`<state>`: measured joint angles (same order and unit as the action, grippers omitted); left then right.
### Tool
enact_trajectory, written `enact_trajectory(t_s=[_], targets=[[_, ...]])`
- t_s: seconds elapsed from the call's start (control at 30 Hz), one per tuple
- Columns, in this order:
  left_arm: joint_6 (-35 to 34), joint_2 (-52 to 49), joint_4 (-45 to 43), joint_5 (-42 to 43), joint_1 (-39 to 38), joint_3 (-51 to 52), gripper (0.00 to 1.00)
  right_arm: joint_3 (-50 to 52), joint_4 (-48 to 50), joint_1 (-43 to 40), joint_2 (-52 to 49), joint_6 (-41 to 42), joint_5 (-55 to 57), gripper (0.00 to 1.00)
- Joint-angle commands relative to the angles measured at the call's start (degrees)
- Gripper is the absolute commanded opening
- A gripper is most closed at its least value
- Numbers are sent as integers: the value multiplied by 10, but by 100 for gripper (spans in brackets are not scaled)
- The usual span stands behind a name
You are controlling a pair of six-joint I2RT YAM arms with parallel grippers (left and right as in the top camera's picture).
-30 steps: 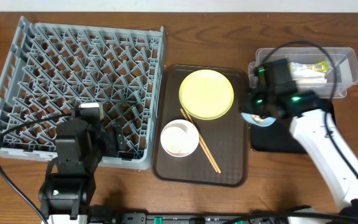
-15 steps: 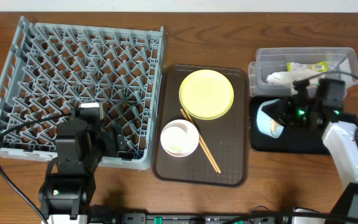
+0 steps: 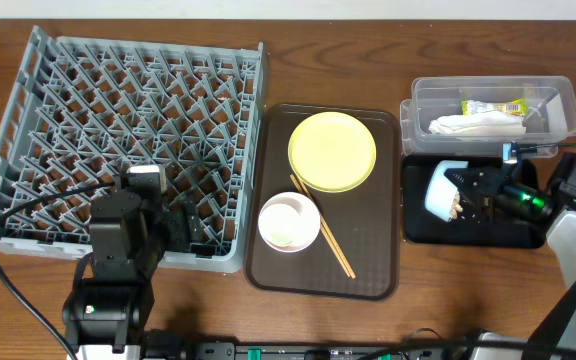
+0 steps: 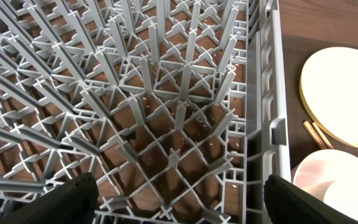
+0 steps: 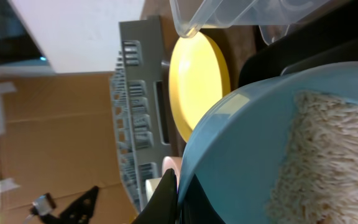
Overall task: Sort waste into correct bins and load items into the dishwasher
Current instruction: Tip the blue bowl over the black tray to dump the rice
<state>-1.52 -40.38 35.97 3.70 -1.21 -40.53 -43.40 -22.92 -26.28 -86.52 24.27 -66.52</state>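
Note:
I see beige rice crumbs (image 3: 456,207) in the light blue bowl, so my right gripper should empty it into the black tray before putting it on the yellow plate (image 3: 332,152).
My right gripper (image 3: 471,195) is shut on the rim of the light blue bowl (image 3: 439,190) and holds it tipped on its side over the black tray (image 3: 468,232). In the right wrist view the gripper (image 5: 180,186) pinches the bowl (image 5: 247,143), with beige rice crumbs (image 5: 328,162) inside. The clear tub (image 3: 560,100) holds the wrapper (image 3: 493,107) and the napkin (image 3: 473,126). The yellow plate (image 3: 332,150), pinkish-white bowl (image 3: 288,222) and chopsticks (image 3: 323,225) lie on the brown serving tray. My left gripper (image 4: 179,202) is open and empty over the grey dish rack (image 4: 166,93). I see a white cup in the pinkish-white bowl.
The brown serving tray (image 3: 368,270) lies between the dish rack (image 3: 118,100) and the two bins. My left arm (image 3: 123,240) overhangs the rack's near edge. The plate (image 4: 347,93) and the bowl (image 4: 334,180) show right of the rack wall.
My right arm has swung right and to the front from beside the tub. The light blue bowl has moved over the black tray and tipped further onto its side. The left arm has not moved.

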Motion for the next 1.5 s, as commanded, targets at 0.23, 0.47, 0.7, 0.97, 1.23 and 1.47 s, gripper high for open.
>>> enact_trajectory(t_s=[0.23,0.47,0.7,0.97,1.23,1.47], targets=[[-3,1,0,1,2,-14,88,1,62,-44,-113,36,-191,1],[-3,1,0,1,2,-14,88,0,79,-96,-160,42,-228,1],[-3,1,0,1,2,-14,88,0,139,-164,-159,98,-229,1],[-3,1,0,1,2,-14,88,0,208,-168,-159,166,-229,1],[-3,1,0,1,2,-14,88,0,209,-87,-159,138,-195,1],[-3,1,0,1,2,-14,88,0,208,-25,-146,145,-189,1]])
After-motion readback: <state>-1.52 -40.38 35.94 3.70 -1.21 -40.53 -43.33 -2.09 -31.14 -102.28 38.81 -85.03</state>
